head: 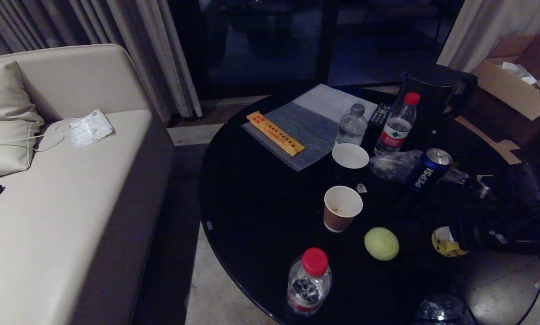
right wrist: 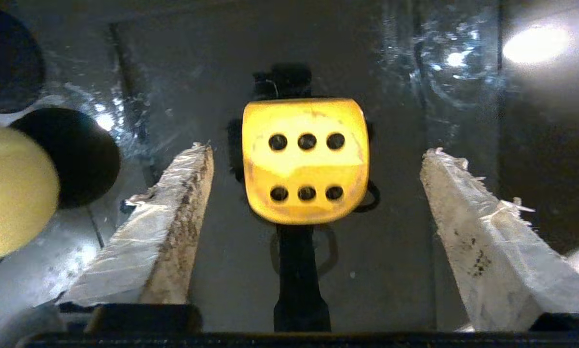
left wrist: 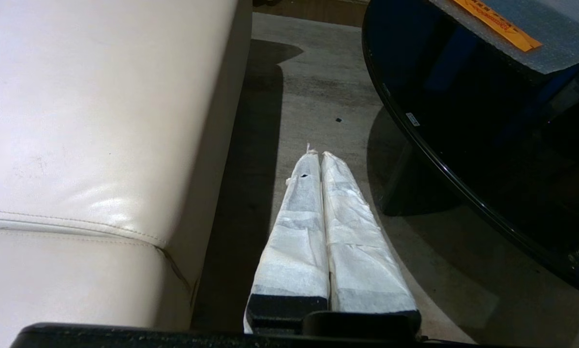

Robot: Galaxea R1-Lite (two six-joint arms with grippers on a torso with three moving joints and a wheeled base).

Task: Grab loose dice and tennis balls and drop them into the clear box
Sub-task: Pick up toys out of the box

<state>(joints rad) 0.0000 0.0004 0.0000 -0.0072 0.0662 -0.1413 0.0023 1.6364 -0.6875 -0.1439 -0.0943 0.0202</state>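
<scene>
I should keep lowering my right gripper until both fingers are on either side of the yellow die (right wrist: 305,162) and then close it, because the die is square between my open fingers and clear of the tennis ball (right wrist: 11,191).
A yellow die (head: 450,247) (right wrist: 304,159) lies on the black round table (head: 260,203) near its right edge, six pips facing the right wrist camera. My right gripper (head: 450,241) (right wrist: 317,150) hangs over it, open wide, one taped finger on each side and neither touching it. A tennis ball (head: 381,243) (right wrist: 8,193) rests on the table just left of the die. My left gripper (left wrist: 318,154) is shut and empty, parked low over the floor between sofa and table. The clear box is partly in view at the near edge of the table, in front of the die.
Two paper cups (head: 342,207) (head: 350,155), a Pepsi can (head: 427,171), a near water bottle (head: 309,280), two far bottles (head: 396,124) (head: 352,124) and a black kettle (head: 432,90) crowd the table. A beige sofa (head: 71,203) stands on the left.
</scene>
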